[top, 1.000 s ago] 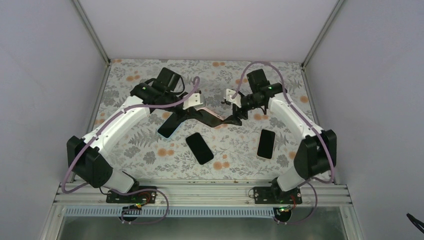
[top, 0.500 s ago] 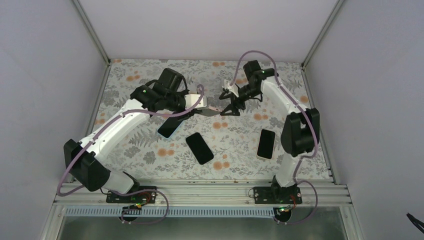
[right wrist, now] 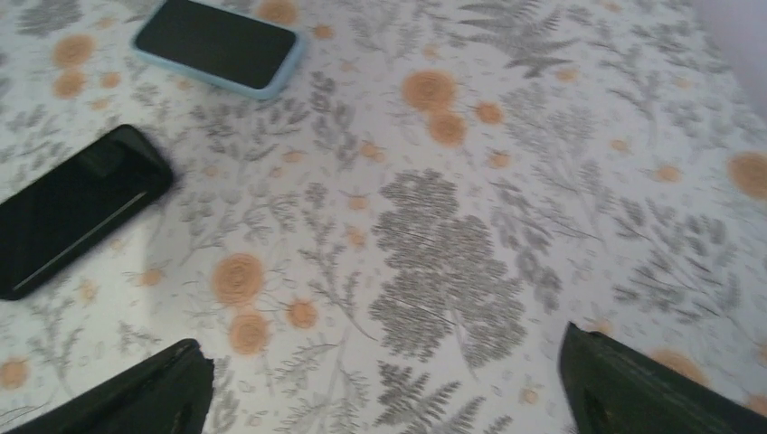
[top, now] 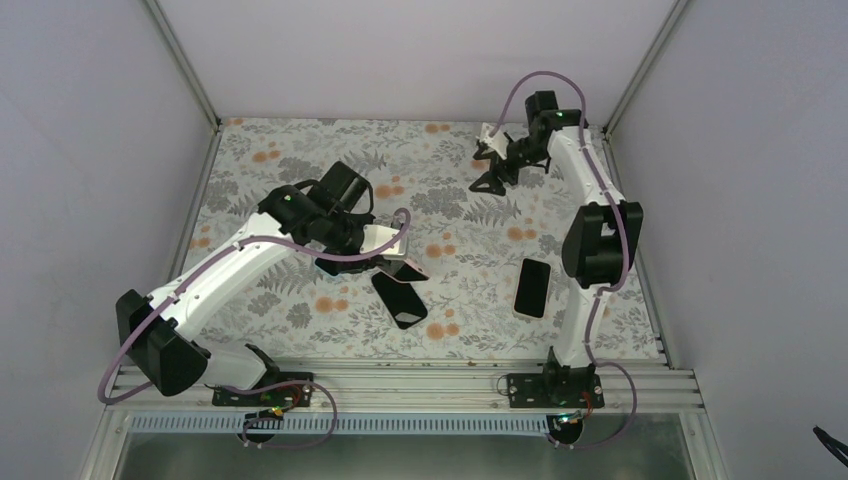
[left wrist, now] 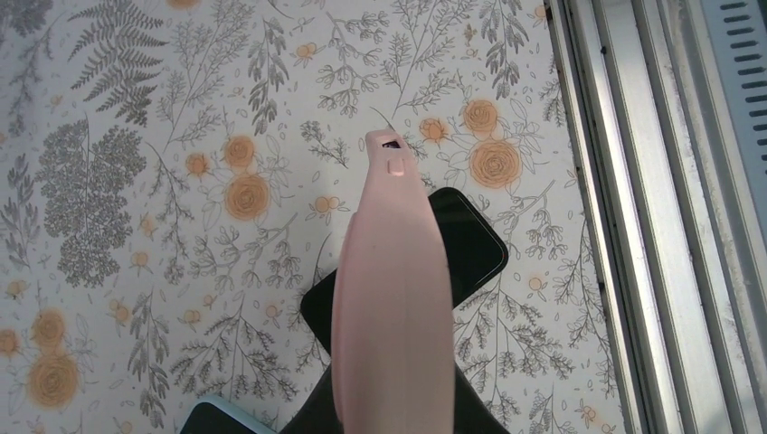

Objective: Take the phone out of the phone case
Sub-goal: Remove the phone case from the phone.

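Note:
Next, I grip the case's loose end with my right gripper to separate them, as my left gripper clamps the phone and its pink phone case together.
My left gripper (top: 385,258) is shut on a pink phone case (top: 408,268), held above the mat near the middle. In the left wrist view the case (left wrist: 393,298) shows edge-on, between dark fingers (left wrist: 317,420). A phone sits inside it. My right gripper (top: 490,168) hangs open over the far right of the mat, well away from the case. In the right wrist view the right gripper (right wrist: 389,398) has only mat between its fingers.
A bare black phone (top: 400,298) lies just below the held case. A phone in a light case (top: 533,287) lies at the right. Another phone (left wrist: 213,418) in a pale blue case lies under the left arm. Metal rail (top: 400,385) at the front; walls around.
The right gripper, earlier at the other end of the pink case, has pulled away toward the back. The left arm has carried the case toward the front, over the black phone.

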